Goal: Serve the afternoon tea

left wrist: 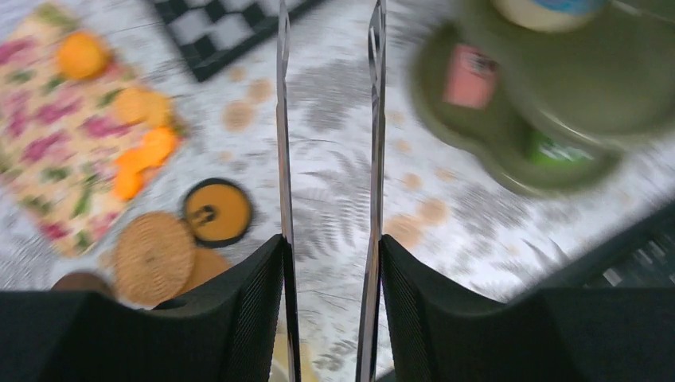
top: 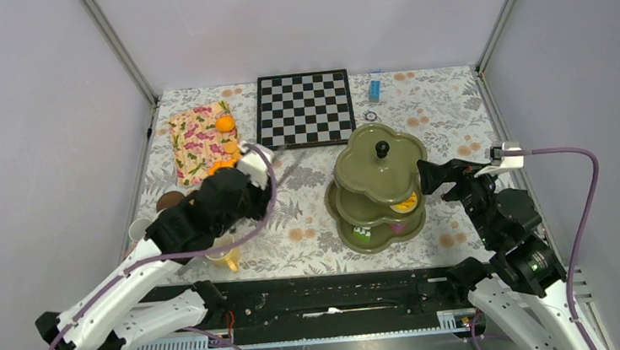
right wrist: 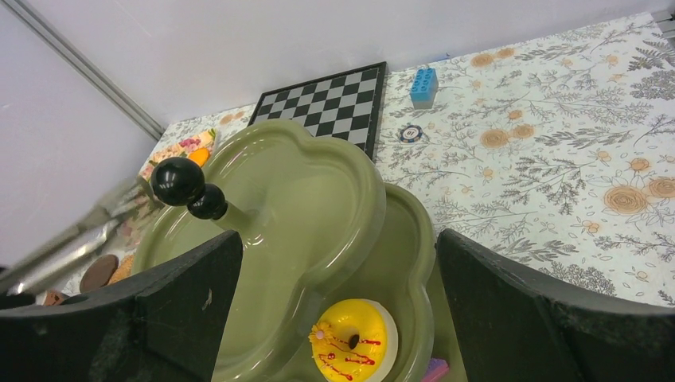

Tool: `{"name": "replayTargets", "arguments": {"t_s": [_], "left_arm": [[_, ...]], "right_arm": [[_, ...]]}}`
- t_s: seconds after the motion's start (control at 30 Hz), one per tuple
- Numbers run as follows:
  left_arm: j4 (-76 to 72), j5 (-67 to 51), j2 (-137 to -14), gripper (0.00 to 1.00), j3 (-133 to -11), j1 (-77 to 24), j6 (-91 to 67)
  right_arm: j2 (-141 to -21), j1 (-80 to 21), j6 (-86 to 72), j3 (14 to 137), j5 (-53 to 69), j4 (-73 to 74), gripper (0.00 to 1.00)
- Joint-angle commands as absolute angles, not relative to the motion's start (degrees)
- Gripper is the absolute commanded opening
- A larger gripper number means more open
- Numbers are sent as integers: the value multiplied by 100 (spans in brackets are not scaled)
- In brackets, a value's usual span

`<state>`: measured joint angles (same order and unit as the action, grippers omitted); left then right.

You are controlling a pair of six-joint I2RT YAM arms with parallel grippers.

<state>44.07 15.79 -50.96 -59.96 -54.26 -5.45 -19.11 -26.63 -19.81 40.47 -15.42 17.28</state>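
Note:
My left gripper should keep going, because the tongs' blades are apart and the far orange tart lies clear of its neighbours. It should move on toward that tart and close there.
The olive-green three-tier stand with its black knob stands right of centre. A yellow doughnut lies on its middle tier, and green and pink sweets sit on the bottom tier. My right gripper hovers open over the stand's right side, above the doughnut. My left gripper is shut on metal tongs, whose blades stand apart with nothing between them. It hangs beside the floral tray's orange biscuits. A cream-yellow mug and a white mug stand near the left arm, by brown coasters.
The chessboard lies at the back centre, with a blue brick and a small round chip to its right. The floral tray lies at the back left. A dark-rimmed orange disc sits by the coasters.

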Motion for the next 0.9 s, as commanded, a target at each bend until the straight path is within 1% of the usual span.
{"name": "replayTargets", "arguments": {"t_s": [0.0, 0.1, 0.17, 0.33, 0.47, 0.63, 0.87], "left_arm": [[3443, 2154, -5276, 49, -5748, -3892, -351], [2988, 1631, -5961, 50, -5929, -2518, -665], [2821, 1325, -6640, 51, -6197, -1781, -911], [2694, 1209, -8181, 53, -7131, -736, -1453], [2472, 988, -8953, 53, -7609, -281, -1755], [2161, 122, -9519, 53, -7806, 187, -2210], [1831, -594, -10100, 57, -8123, 404, -2535]], "right_arm": [[-1971, -2689, -1936, 4036, -1538, 1489, 98], [-2010, -2689, -1906, 4066, -1530, 1477, 98], [-2013, -2689, -1864, 4096, -1532, 1485, 98], [-1996, -2690, -1854, 4119, -1534, 1479, 98], [-1945, -2689, -1918, 4090, -1494, 1477, 98], [-1893, -2696, -1934, 4081, -1501, 1494, 98], [-1957, -2689, -1932, 4117, -1468, 1488, 98]]}}
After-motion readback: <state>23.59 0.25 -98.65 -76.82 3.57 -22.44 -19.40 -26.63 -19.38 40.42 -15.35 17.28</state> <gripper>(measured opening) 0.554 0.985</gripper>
